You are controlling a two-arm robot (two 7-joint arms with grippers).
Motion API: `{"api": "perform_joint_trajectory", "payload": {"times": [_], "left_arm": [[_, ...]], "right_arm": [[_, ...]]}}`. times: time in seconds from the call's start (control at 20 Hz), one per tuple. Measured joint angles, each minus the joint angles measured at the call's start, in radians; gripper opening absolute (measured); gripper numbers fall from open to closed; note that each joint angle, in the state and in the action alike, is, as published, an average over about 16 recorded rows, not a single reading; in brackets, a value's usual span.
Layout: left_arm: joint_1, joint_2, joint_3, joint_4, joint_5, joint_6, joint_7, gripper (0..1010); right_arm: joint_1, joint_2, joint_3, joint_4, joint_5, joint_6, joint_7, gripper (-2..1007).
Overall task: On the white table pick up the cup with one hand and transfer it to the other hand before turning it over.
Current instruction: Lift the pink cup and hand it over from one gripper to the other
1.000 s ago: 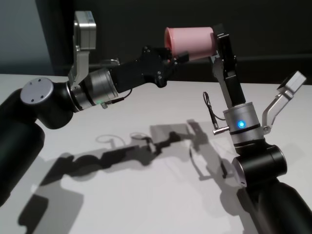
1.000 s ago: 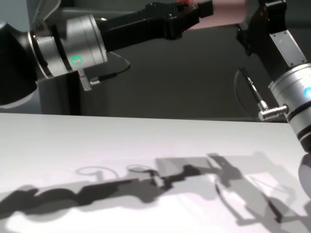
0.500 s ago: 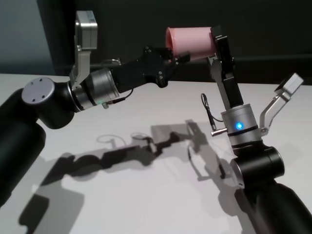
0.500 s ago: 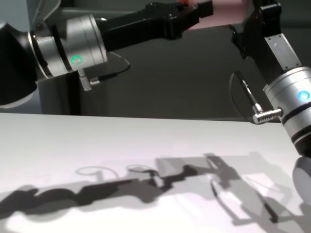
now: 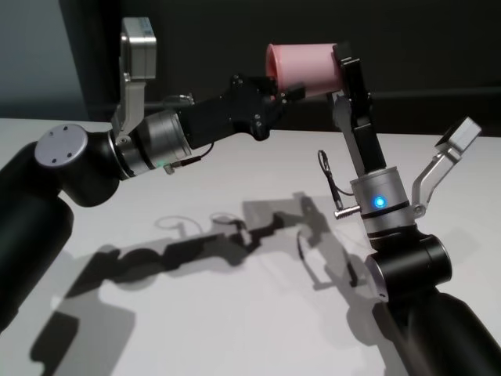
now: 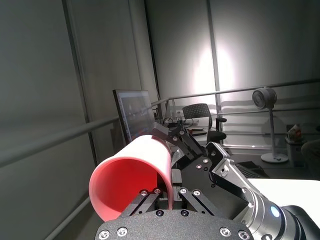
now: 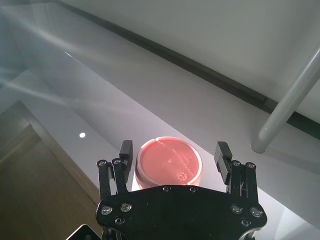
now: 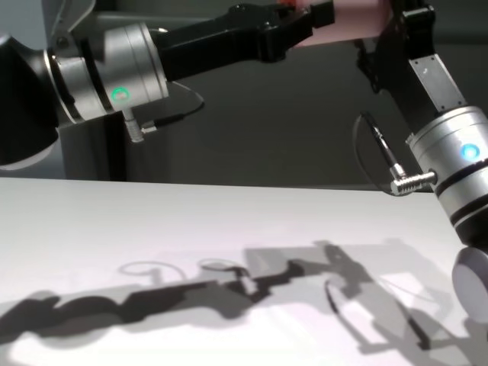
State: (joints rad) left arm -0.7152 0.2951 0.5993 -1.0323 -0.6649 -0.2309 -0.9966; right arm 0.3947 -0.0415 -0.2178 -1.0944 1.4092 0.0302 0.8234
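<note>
My right gripper has the cup's flat base [image 7: 170, 162] facing into it, so the pink cup [image 8: 347, 21] will stand opening down once I flip it and put it down.
The pink cup [image 5: 301, 69] lies on its side high above the white table [image 5: 235, 313]. My left gripper [image 5: 283, 92] is shut on the rim at the cup's mouth. The left wrist view shows the open mouth [image 6: 130, 175] with my fingers [image 6: 150, 192] pinching its wall. My right gripper [image 5: 344, 56] is at the cup's base end and is open. In the right wrist view its fingers [image 7: 126, 150] stand either side of the flat base [image 7: 169, 162], with a small gap on each side. The chest view shows the cup [image 8: 354, 19] at the top edge between both grippers.
The table [image 8: 114, 229] carries only the arms' shadows. A dark wall lies behind it. Both forearms reach inward over the table's middle. The right arm's cable loop [image 5: 327, 176] hangs beside its wrist.
My right arm has shifted a little to the left, bringing its open fingers further around the cup's base. The left arm and the cup have stayed still.
</note>
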Motion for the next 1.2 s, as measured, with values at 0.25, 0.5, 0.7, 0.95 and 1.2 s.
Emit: {"api": "perform_joint_trajectory", "payload": {"times": [0.25,0.5,0.7,0.95,1.2], "left_arm": [[0.000,0.000,0.000,0.000,0.000,0.000,0.000,52],[0.000,0.000,0.000,0.000,0.000,0.000,0.000,52],[0.000,0.000,0.000,0.000,0.000,0.000,0.000,52],[0.000,0.000,0.000,0.000,0.000,0.000,0.000,52],[0.000,0.000,0.000,0.000,0.000,0.000,0.000,52]], "right_arm": [[0.004,0.001,-0.013,0.003,0.008,-0.003,0.003,1000],[0.006,0.004,-0.027,0.002,0.015,-0.010,0.002,1000],[0.006,0.009,-0.037,-0.003,0.016,-0.019,-0.001,1000],[0.004,0.015,-0.047,-0.010,0.015,-0.029,-0.006,1000],[0.002,0.020,-0.052,-0.016,0.013,-0.038,-0.009,974]]}}
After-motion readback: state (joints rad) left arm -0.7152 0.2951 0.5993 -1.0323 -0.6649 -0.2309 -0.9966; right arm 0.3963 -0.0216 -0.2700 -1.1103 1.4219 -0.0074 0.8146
